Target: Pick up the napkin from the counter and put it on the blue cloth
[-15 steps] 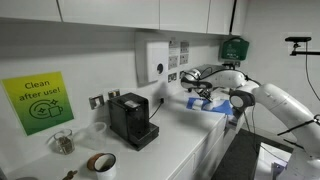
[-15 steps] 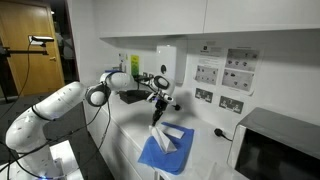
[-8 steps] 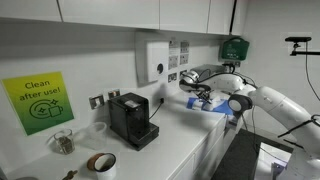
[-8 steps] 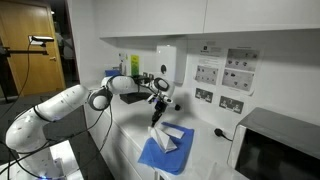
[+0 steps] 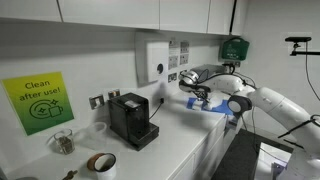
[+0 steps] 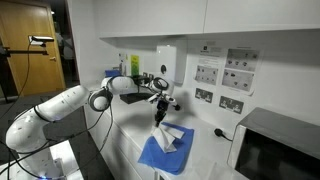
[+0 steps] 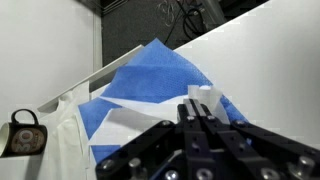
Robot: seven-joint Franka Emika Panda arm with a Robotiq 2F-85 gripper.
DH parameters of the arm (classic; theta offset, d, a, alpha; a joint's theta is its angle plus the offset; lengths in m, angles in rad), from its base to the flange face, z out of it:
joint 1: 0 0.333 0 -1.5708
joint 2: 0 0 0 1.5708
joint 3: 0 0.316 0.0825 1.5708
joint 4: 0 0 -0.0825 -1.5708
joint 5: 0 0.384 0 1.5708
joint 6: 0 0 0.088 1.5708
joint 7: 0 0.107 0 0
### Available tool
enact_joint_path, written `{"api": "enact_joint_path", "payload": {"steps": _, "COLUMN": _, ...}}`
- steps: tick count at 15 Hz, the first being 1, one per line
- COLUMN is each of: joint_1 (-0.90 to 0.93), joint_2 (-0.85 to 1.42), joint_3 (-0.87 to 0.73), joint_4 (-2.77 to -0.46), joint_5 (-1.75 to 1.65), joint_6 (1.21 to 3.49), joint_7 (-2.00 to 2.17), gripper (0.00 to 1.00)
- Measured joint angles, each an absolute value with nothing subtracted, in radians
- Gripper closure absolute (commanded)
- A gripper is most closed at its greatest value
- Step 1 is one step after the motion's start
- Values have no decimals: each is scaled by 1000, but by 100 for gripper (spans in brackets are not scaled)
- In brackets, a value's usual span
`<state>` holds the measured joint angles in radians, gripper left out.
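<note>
The napkin's lower end [image 6: 167,145] is already lying on the blue cloth [image 6: 184,135], so the robot's gripper should go on lowering the pinched end until it is close to the cloth, then let go.
My gripper [image 6: 160,106] is shut on the whitish napkin [image 6: 164,133], which hangs from the fingers down onto the blue cloth [image 6: 153,157]. The cloth lies flat on the white counter [image 6: 125,140]. In the wrist view the shut fingertips [image 7: 200,108] pinch a white piece of the napkin [image 7: 201,96] above the blue cloth [image 7: 150,68]. In an exterior view the gripper [image 5: 197,97] hovers over the blue cloth [image 5: 217,109] near the counter's [image 5: 180,140] far end.
A black coffee machine [image 5: 130,120], a glass jar [image 5: 63,142] and a white mug with a brown rim [image 5: 101,162] stand along the counter below a green wall sign [image 5: 38,102]. A microwave [image 6: 275,148] stands beyond the cloth. Wall sockets and a soap dispenser [image 6: 166,62] are close behind the gripper.
The gripper has shifted slightly sideways over the cloth with the napkin still in it. The napkin hangs a little further across the cloth.
</note>
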<state>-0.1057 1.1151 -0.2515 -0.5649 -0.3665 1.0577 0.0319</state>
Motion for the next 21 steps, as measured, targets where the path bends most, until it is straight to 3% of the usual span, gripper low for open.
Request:
{"api": "enact_joint_path", "payload": {"steps": 13, "joint_1": -139, "joint_2": 1115, "joint_3": -205, "joint_4": -538, "joint_5": -328, "joint_6": 1270, "joint_7": -169, "gripper": 100}}
{"api": "enact_joint_path", "payload": {"steps": 14, "joint_1": -146, "joint_2": 1115, "joint_3": -201, "joint_4": -535, "joint_5": -324, "joint_6": 1270, "joint_7": -173, "gripper": 74}}
{"api": "enact_joint_path", "payload": {"steps": 16, "joint_1": -156, "joint_2": 1115, "joint_3": -196, "joint_4": -529, "joint_5": -317, "joint_6": 1270, "joint_7": -174, "gripper": 66}}
{"api": "enact_joint_path", "payload": {"steps": 21, "joint_1": -185, "joint_2": 1118, "joint_3": -185, "joint_4": -470, "joint_5": -282, "joint_6": 1259, "joint_7": -175, "gripper": 27}}
